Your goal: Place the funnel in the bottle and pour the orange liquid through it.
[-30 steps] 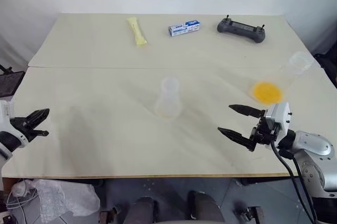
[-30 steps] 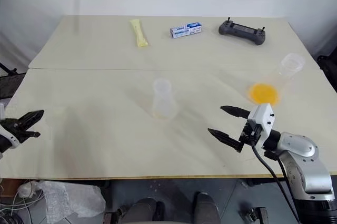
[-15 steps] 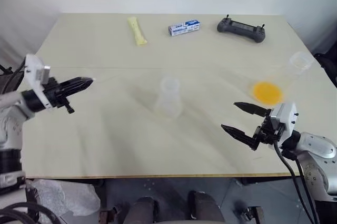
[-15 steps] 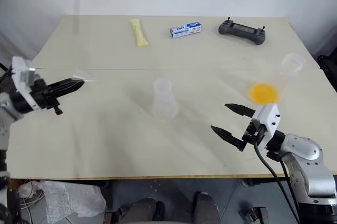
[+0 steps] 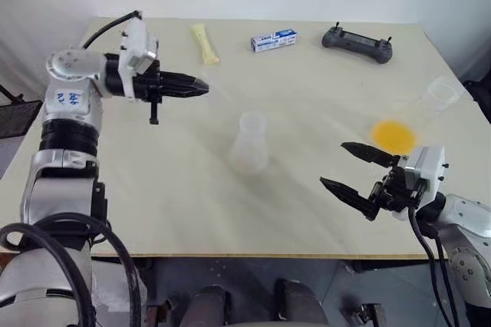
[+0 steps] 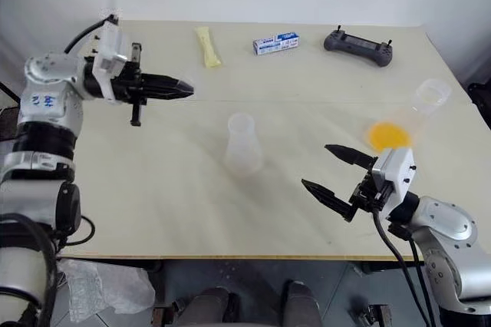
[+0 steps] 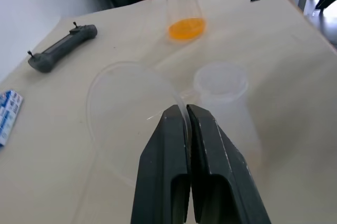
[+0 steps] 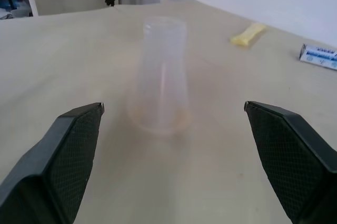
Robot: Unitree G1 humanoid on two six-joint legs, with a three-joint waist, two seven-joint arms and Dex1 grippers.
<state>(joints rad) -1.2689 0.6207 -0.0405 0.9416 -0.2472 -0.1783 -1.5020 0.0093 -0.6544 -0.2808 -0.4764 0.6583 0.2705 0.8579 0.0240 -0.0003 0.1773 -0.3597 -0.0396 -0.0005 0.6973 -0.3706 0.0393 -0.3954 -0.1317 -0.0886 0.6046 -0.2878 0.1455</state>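
The orange liquid [image 5: 393, 136] is covering only the clear flask's base [image 5: 396, 141], so I expect all of it to fit in the lower part of the bottle when I pour.
The clear funnel [image 7: 124, 109] is pinched by its rim in my shut left gripper [image 5: 203, 87], held above the table to the left of the bottle. The bottle [image 5: 249, 143], a clear empty conical flask, stands upright mid-table. The orange liquid [image 5: 393, 135] pools in a second clear flask [image 5: 431, 103] at the right, standing upright with its neck up. My right gripper [image 5: 333, 164] hovers open near the front right, pointing toward the bottle [image 8: 158, 77], nothing between its fingers.
Along the far side lie a pale yellow packet [image 5: 203, 43], a blue-and-white box [image 5: 274, 39] and a black controller [image 5: 357, 41]. The table's front edge [image 5: 230, 255] runs just below the right gripper.
My left arm has risen from the table's left edge and swung right over the table, carrying the funnel toward the bottle. The right gripper has lifted slightly and stays open.
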